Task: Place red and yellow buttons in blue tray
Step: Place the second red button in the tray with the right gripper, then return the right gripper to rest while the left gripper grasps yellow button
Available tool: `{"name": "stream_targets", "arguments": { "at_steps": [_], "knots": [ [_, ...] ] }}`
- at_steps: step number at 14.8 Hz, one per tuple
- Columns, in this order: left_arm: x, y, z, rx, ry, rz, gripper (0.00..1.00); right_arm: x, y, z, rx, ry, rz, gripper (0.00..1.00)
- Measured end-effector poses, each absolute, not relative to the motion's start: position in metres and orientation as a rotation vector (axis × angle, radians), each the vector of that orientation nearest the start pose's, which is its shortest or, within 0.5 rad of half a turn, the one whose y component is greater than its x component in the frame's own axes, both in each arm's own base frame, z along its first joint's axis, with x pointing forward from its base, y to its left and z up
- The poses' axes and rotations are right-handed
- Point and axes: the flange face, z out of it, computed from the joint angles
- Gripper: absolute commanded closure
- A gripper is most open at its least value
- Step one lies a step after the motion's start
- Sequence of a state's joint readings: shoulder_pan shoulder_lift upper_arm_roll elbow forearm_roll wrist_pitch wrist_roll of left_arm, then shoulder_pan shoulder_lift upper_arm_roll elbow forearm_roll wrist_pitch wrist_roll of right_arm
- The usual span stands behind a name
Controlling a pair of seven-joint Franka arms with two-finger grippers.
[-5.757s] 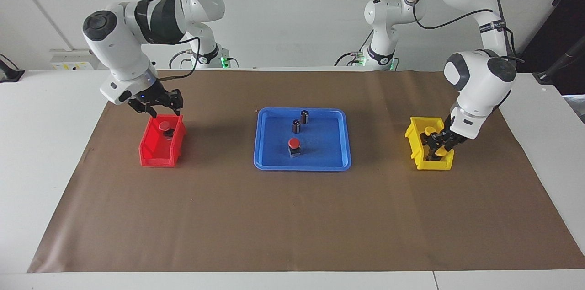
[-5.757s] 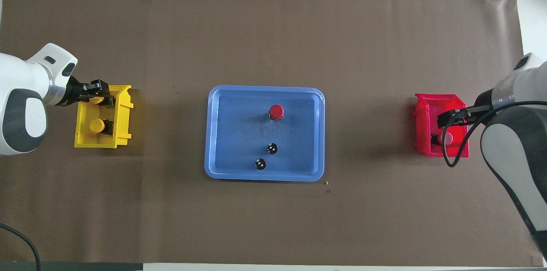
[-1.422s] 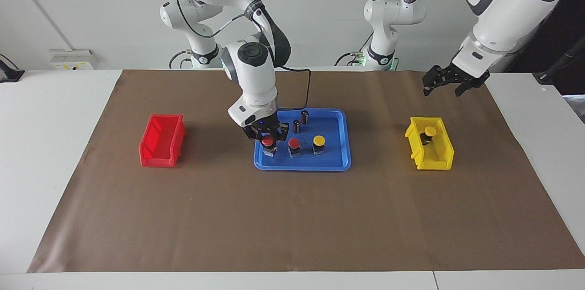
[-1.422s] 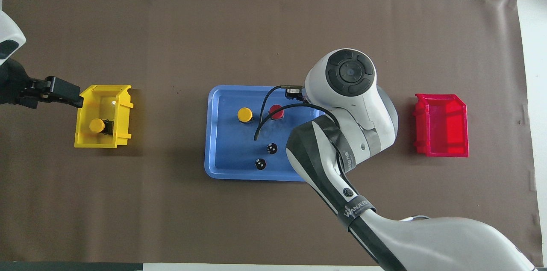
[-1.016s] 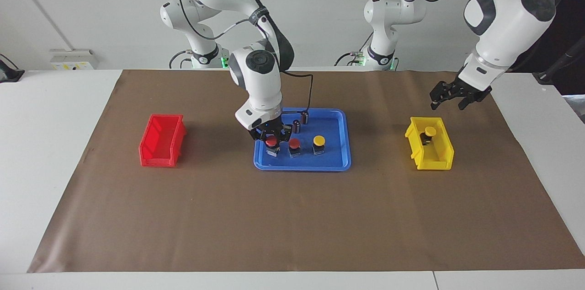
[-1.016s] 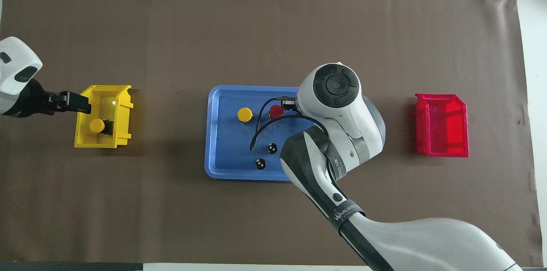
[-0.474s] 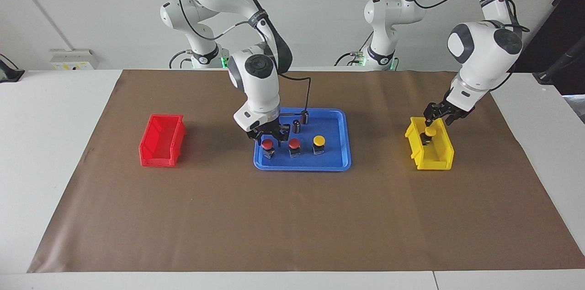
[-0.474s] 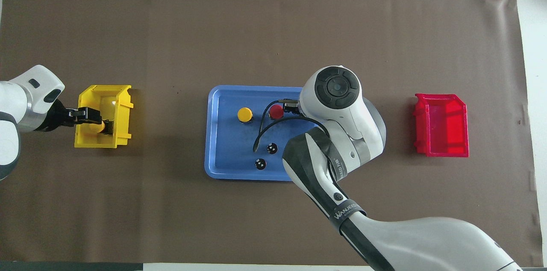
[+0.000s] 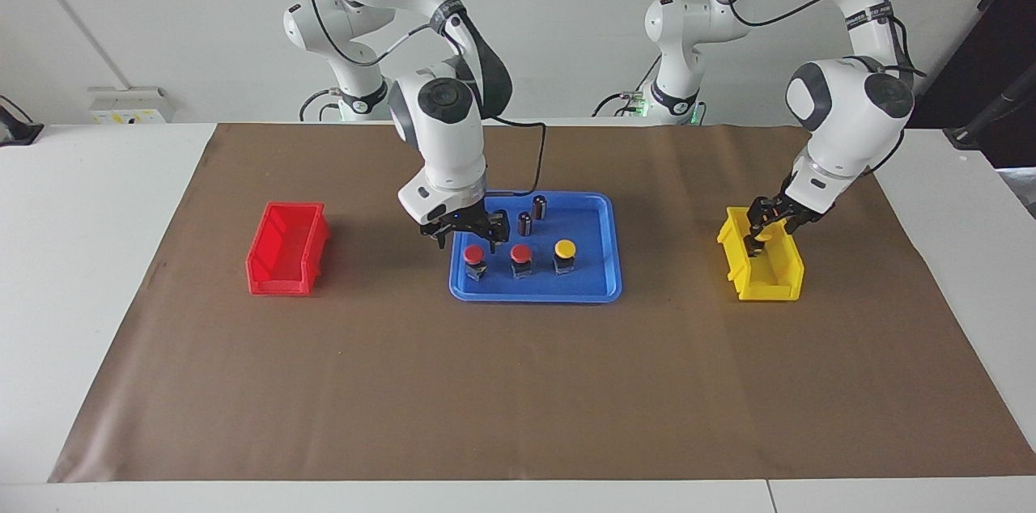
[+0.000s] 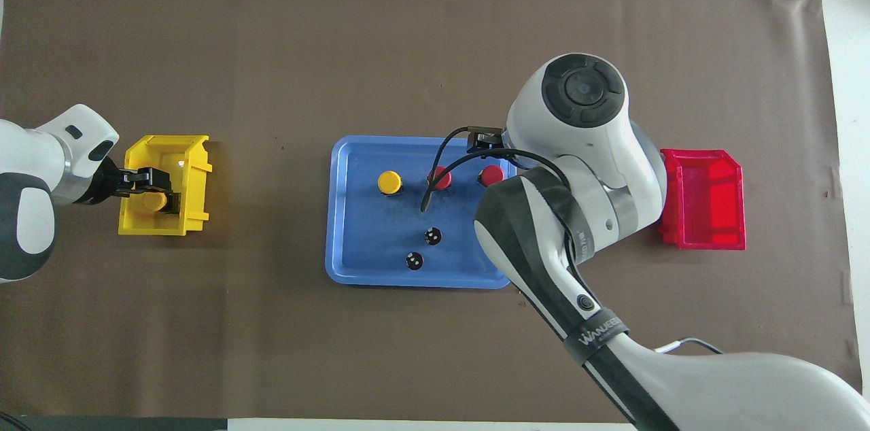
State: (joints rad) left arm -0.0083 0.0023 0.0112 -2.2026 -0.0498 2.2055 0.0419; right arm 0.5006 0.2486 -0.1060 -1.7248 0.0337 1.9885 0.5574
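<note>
My left gripper has the one yellow button between its fingers, and clear bin bottom (image 10: 168, 157) shows around the button. I expect the yellow bin (image 10: 192, 186) to be empty when I lift the button out.
The blue tray (image 9: 534, 298) holds two red buttons (image 9: 473, 255) (image 9: 520, 253) and one yellow button (image 9: 564, 248), standing in a row. In the overhead view the same tray (image 10: 334, 213) shows these red buttons (image 10: 491, 175) (image 10: 442, 177) and this yellow button (image 10: 389, 181). My right gripper (image 9: 468, 234) is open and empty just above the red button nearest the red bin. My left gripper (image 9: 769, 223) is down in the yellow bin (image 9: 765, 278), open, its fingers either side of the second yellow button (image 10: 155, 202).
Two dark capless cylinders (image 9: 524, 223) (image 9: 539, 207) stand in the tray, nearer to the robots than the buttons. The red bin (image 9: 287, 250) stands empty toward the right arm's end of the table. A brown mat (image 9: 518, 392) covers the table.
My right gripper let go of the second red button in the tray and rose off it. My left gripper came down from above the mat into the yellow bin, around the yellow button.
</note>
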Motion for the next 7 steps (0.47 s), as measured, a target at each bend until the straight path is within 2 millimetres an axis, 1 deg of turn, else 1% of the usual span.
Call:
{"name": "stream_targets", "arguments": {
  "at_steps": [2, 3, 4, 5, 6, 7],
  "knots": [
    [0.527, 0.000, 0.372, -3.181, 0.013, 0.008, 0.26, 0.588, 0.192, 0.481, -3.115, 0.296, 0.002, 0.00],
    [0.526, 0.000, 0.368, -3.181, 0.013, 0.017, 0.26, 0.587, 0.164, 0.501, -3.109, 0.332, 0.008, 0.00],
    [0.524, 0.000, 0.365, -3.181, 0.012, 0.028, 0.28, 0.582, 0.140, 0.521, -3.103, 0.374, 0.019, 0.00],
    [0.522, 0.001, 0.362, -3.181, 0.011, 0.036, 0.32, 0.574, 0.118, 0.541, -3.096, 0.412, 0.033, 0.00],
    [0.520, 0.002, 0.359, -3.181, 0.007, 0.044, 0.49, 0.564, 0.097, 0.561, -3.091, 0.429, 0.046, 0.00],
    [0.519, 0.003, 0.357, -3.181, 0.000, 0.050, 0.79, 0.553, 0.073, 0.580, -3.087, 0.427, 0.057, 0.00]
  ]
}}
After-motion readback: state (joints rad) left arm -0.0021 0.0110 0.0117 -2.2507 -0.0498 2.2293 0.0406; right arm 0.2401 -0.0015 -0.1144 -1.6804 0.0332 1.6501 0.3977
